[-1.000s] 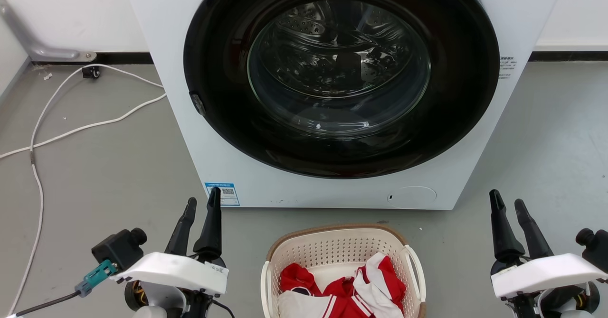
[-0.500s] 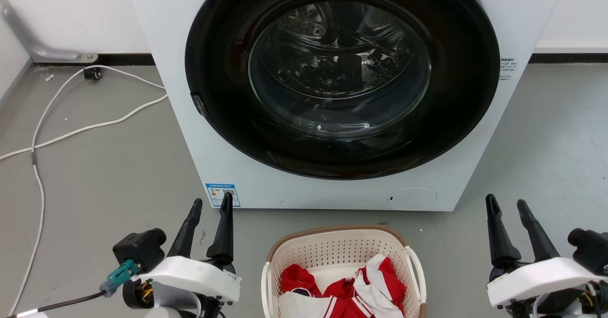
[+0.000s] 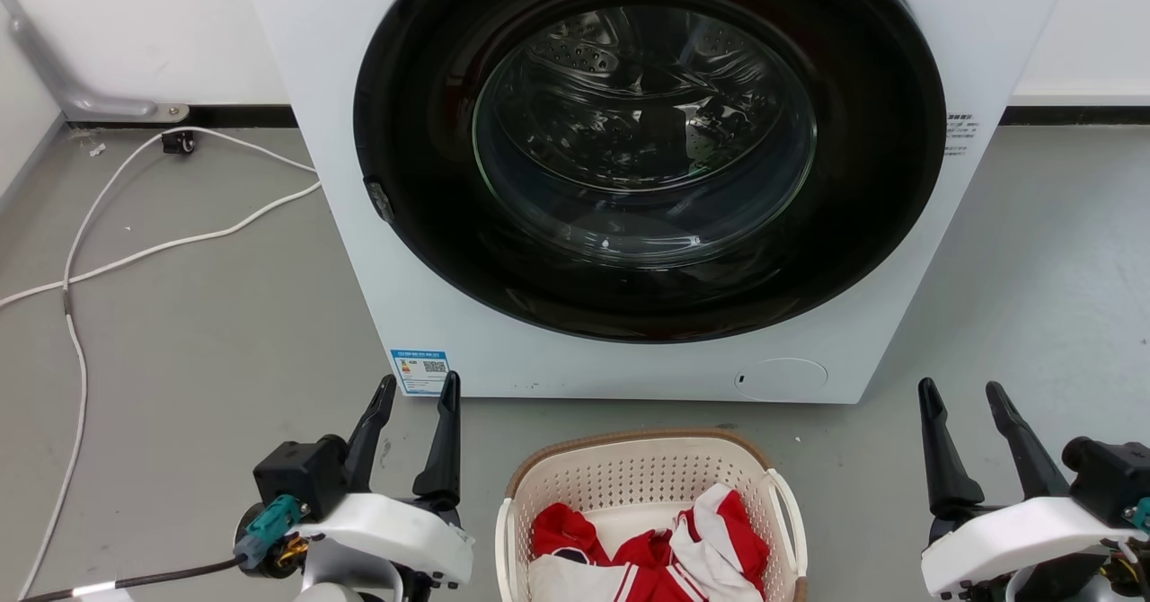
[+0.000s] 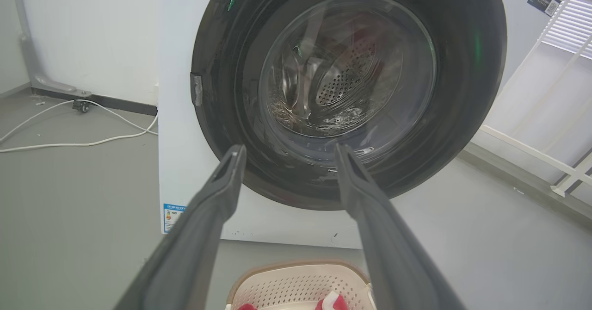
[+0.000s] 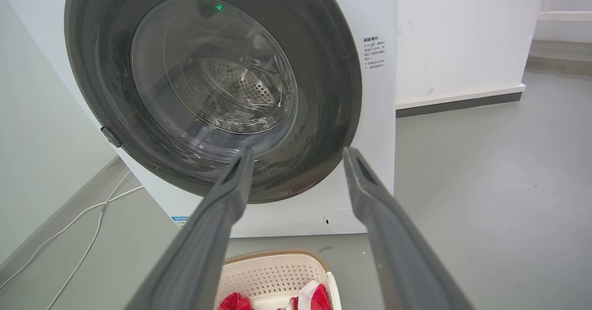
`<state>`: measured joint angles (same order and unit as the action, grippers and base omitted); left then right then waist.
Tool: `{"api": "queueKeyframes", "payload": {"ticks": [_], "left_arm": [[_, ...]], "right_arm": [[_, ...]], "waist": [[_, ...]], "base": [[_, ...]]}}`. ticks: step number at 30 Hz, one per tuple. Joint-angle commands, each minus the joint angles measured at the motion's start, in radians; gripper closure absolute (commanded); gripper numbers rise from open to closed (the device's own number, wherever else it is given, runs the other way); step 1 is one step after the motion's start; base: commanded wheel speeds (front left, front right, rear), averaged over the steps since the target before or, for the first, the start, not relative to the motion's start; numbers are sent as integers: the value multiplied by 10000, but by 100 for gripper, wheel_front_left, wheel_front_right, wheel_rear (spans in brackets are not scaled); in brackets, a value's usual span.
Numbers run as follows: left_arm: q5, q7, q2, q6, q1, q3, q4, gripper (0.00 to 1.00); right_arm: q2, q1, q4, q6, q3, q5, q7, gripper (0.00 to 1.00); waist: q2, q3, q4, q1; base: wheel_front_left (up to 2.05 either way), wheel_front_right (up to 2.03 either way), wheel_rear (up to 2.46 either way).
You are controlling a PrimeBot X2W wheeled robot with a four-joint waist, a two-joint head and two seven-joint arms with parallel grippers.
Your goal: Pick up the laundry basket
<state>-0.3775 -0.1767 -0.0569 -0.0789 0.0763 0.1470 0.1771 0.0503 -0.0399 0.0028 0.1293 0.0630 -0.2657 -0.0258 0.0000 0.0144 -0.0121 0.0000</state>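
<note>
The red and white clothes point(image 3: 668, 550) lie well below the brown rim point(image 3: 638, 433), so they will ride along in place when I lift the laundry basket.
The laundry basket point(image 3: 629, 474) is cream-white perforated plastic with a brown rim and white loop side handles. It stands on the grey floor at the bottom centre of the head view and holds red and white clothes point(image 3: 660, 553). My left gripper point(image 3: 419, 386) is open, just left of the basket and apart from it. Well to the right of the basket, my right gripper point(image 3: 961, 389) is open with nothing between its fingers. The basket's far rim also shows low in the left wrist view point(image 4: 296, 282) and in the right wrist view point(image 5: 273, 270).
A white washing machine point(image 3: 898, 332) with a shut dark round glass door point(image 3: 647, 135) stands close behind the basket. White cables point(image 3: 144, 247) trail across the floor at the left. A white wall with a dark skirting point(image 3: 1069, 115) runs behind.
My left gripper has moved right, closer to the basket. The right gripper has dropped slightly in the view and turned a little, staying just as wide open. The head view has shifted slightly.
</note>
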Motion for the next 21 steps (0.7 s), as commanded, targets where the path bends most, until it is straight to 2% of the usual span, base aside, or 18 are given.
{"api": "queueKeyframes", "payload": {"ticks": [1,21], "left_arm": [[275,-96,-66,25,156,50,-57,0],[1846,-508,-74,205,147,276,181,0]], "right_arm": [[5,-30,-161,16,3,270,-17,0],[2,-319,-409,19,53,1566,-48,0]], "waist": [[0,0,-2,0],[0,47,-4,0]], "base": [[0,0,0],[0,0,0]]}}
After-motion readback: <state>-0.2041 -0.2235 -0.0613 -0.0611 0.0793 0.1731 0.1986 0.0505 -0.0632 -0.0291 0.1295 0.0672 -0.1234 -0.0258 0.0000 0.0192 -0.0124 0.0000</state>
